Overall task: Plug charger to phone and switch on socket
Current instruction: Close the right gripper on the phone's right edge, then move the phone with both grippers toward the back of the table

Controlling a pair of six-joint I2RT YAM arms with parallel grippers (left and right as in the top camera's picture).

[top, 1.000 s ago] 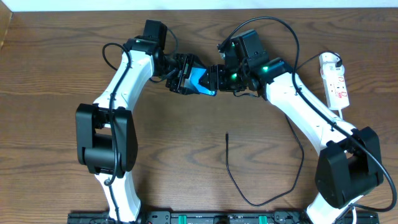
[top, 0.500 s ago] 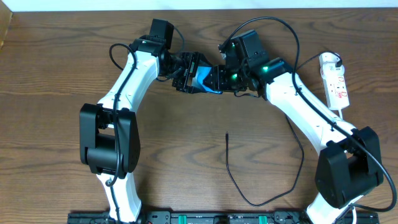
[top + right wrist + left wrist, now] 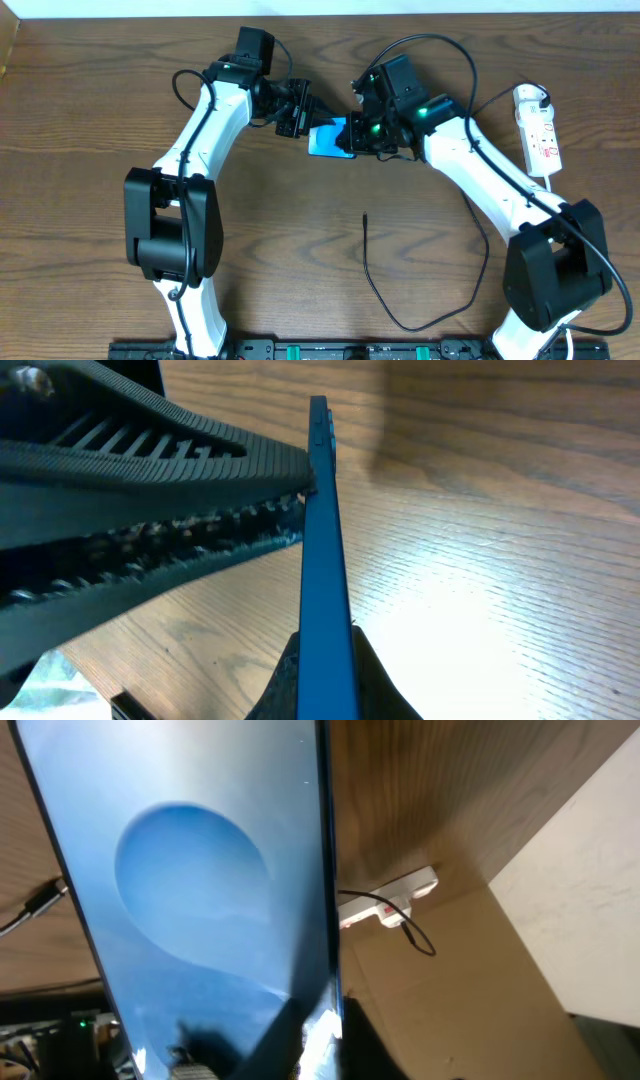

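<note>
The phone's screen (image 3: 327,138) is facing my left gripper, so next my left gripper comes in edge-on to take the phone. This will leave my right gripper free for the charger (image 3: 365,219).
The phone (image 3: 328,138), blue screen lit, hangs tilted above the table near the back centre. My right gripper (image 3: 352,137) is shut on its right end. In the right wrist view the phone (image 3: 322,540) stands edge-on between my fingertips (image 3: 328,645). My left gripper (image 3: 303,115) is shut, and its ribbed fingers (image 3: 150,470) meet at the phone's face near the far end. The screen (image 3: 190,870) fills the left half of the left wrist view. The charger (image 3: 367,260) lies loose on the table, its plug tip (image 3: 364,215) free. The socket (image 3: 538,130) lies at the far right.
The white socket (image 3: 385,900) with its lead shows beyond the phone in the left wrist view. A black rail (image 3: 320,350) runs along the table's front edge. A pale wall (image 3: 320,6) borders the back. Both arm bases stand at the front corners.
The left jaws came off the phone and shut, drawing back a little to the upper left. The right jaws closed on the phone, which shifted right and turned more face-up.
</note>
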